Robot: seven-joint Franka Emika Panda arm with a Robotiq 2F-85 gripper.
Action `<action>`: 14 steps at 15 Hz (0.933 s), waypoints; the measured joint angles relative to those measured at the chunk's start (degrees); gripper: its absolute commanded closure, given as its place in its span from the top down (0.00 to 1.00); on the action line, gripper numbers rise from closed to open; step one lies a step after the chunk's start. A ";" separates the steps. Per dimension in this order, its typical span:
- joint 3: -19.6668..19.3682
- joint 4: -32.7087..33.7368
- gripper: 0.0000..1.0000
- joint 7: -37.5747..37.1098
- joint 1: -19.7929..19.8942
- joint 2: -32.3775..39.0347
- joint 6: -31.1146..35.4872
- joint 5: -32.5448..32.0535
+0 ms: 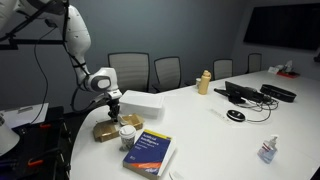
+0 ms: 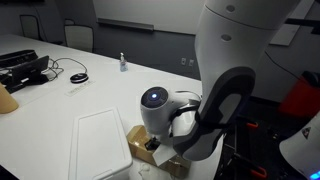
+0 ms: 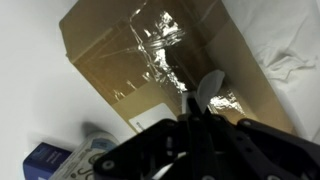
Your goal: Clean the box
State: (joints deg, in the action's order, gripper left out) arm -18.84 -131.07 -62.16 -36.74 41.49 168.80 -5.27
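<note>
The white cloth lies beside the tan box [image 3: 175, 65] while my shut gripper hangs over the box. I should back off to the cloth [image 3: 285, 55] first, before I wipe the box.
The box [image 3: 140, 70] is a low tan cardboard box with shiny tape across its top, and it fills the upper middle of the wrist view. In both exterior views it lies near the table's edge [image 1: 104, 130] [image 2: 139, 139]. My gripper [image 3: 200, 108] [image 1: 113, 104] hangs just above the box, over its near part, and it is shut. A small pale sliver shows at the fingertips [image 3: 209, 86]. I cannot tell whether that sliver is a held scrap or the pads themselves. The arm's wrist hides the fingers in an exterior view.
A larger white box [image 1: 141, 103] [image 2: 100, 146] lies right beside the tan one. A blue book [image 1: 150, 153] [image 3: 45, 160] and a paper coffee cup with a white lid [image 1: 127, 134] sit close by. Farther off are a yellow bottle [image 1: 204, 82], a small round device [image 1: 235, 116], black gear [image 1: 245, 93] and a clear bottle [image 1: 267, 150].
</note>
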 measured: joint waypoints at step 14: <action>-4.25 -0.08 0.00 3.58 -5.99 1.10 -3.99 0.64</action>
State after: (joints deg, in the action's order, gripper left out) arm -23.09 -131.15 -58.58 -42.73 42.59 164.81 -4.63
